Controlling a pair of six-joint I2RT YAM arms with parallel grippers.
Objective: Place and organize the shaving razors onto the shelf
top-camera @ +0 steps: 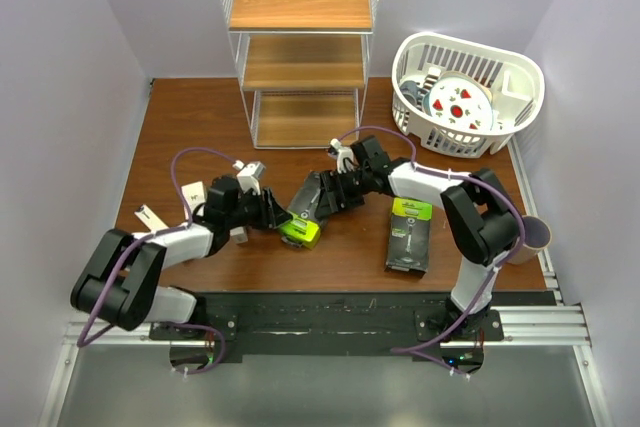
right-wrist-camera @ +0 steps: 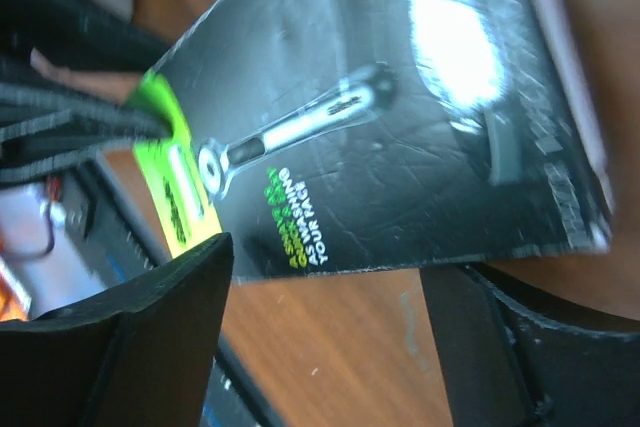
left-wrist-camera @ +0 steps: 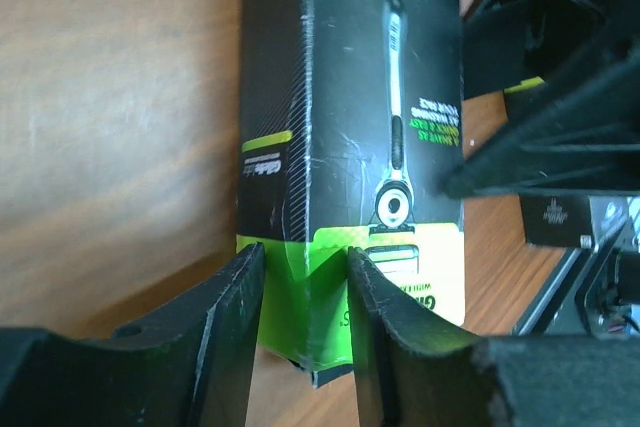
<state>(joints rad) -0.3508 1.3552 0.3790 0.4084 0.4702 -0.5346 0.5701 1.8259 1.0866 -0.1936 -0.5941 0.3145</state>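
The black pack is at a slant to the shelf and my left gripper's fingers are on both sides of its green corner [left-wrist-camera: 306, 292], so next I close those fingers against its green end [top-camera: 299, 231] and push the pack straight.
A black razor pack with a lime-green end [top-camera: 301, 228] stands tilted on the table between my two arms. My left gripper [top-camera: 274, 213] is shut on its green end; in the left wrist view both fingers [left-wrist-camera: 238, 322] press that end of the pack [left-wrist-camera: 350, 97]. My right gripper [top-camera: 322, 194] is open, its jaws wide apart on either side of the pack's black end [right-wrist-camera: 380, 127] and not touching it. A second black pack [top-camera: 410, 234] lies flat at the right. Slim white cartons [top-camera: 193, 190] lie by the left arm. The shelf [top-camera: 300, 57] stands at the back, its tiers bare.
A white slatted basket [top-camera: 465, 97] holding plates stands at the back right. A purple-rimmed cup [top-camera: 533, 234] sits at the table's right edge. More white cartons [top-camera: 150, 215] lie at the left. The two arms' wrists are close together at mid-table.
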